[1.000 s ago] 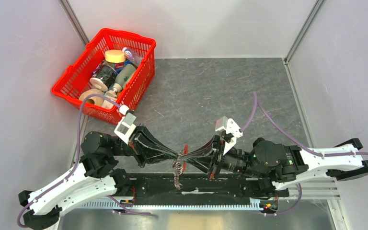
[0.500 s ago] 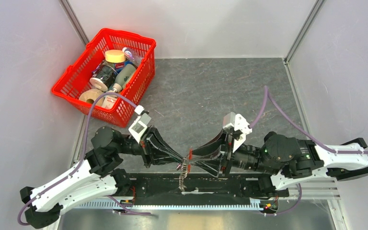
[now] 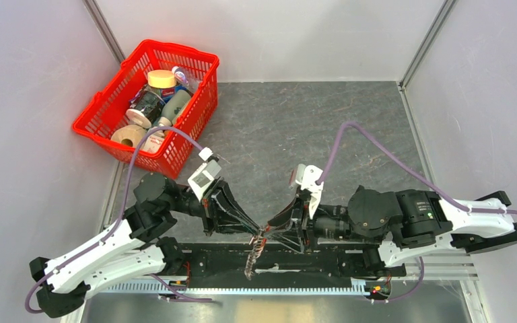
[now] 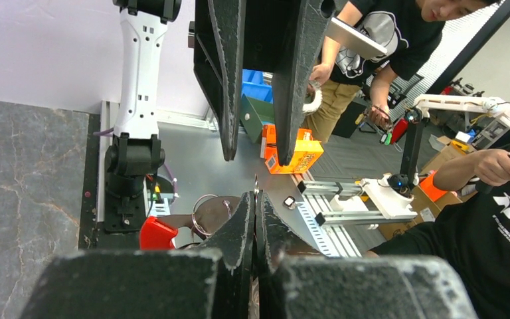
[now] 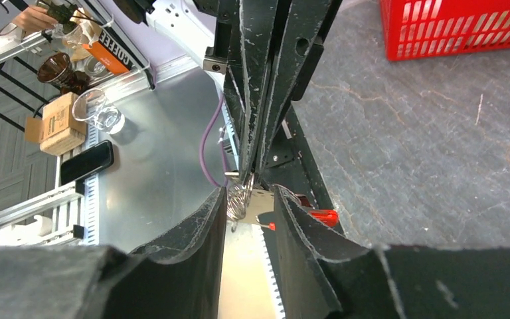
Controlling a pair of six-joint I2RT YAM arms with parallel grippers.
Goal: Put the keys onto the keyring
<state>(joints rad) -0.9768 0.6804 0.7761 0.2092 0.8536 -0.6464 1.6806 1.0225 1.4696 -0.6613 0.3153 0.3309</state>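
Observation:
My left gripper needs to take a fresh hold, as only a thin edge of the keyring [image 4: 256, 184] sticks out of it, so my right gripper should hold that edge [image 5: 248, 183] meanwhile.
Just above the table's near edge, my left gripper [image 3: 258, 231] is shut on the keyring [image 3: 254, 250], whose silvery coil dangles below with its red tag [image 3: 264, 236]. In the left wrist view the jaws [image 4: 255, 198] press flat together with a thin ring edge [image 4: 255, 183] sticking out; wire loops [image 4: 206, 206] and the red tag [image 4: 156, 232] hang beyond. My right gripper [image 3: 270, 231] faces it tip to tip and is open. Its fingers [image 5: 250, 193] straddle the coil [image 5: 237, 199], with the tag [image 5: 319, 214] just past the right finger. I cannot make out the keys apart from the coil.
A red basket [image 3: 104, 120] full of bottles and tape rolls stands at the back left. A black rail [image 3: 323, 259] runs along the near edge beneath both grippers. Grey walls close in on both sides.
My right gripper has opened; a second ago it was shut at the keyring. Its wrist drew back to the right, then came in again. The left arm has stretched farther right, still shut.

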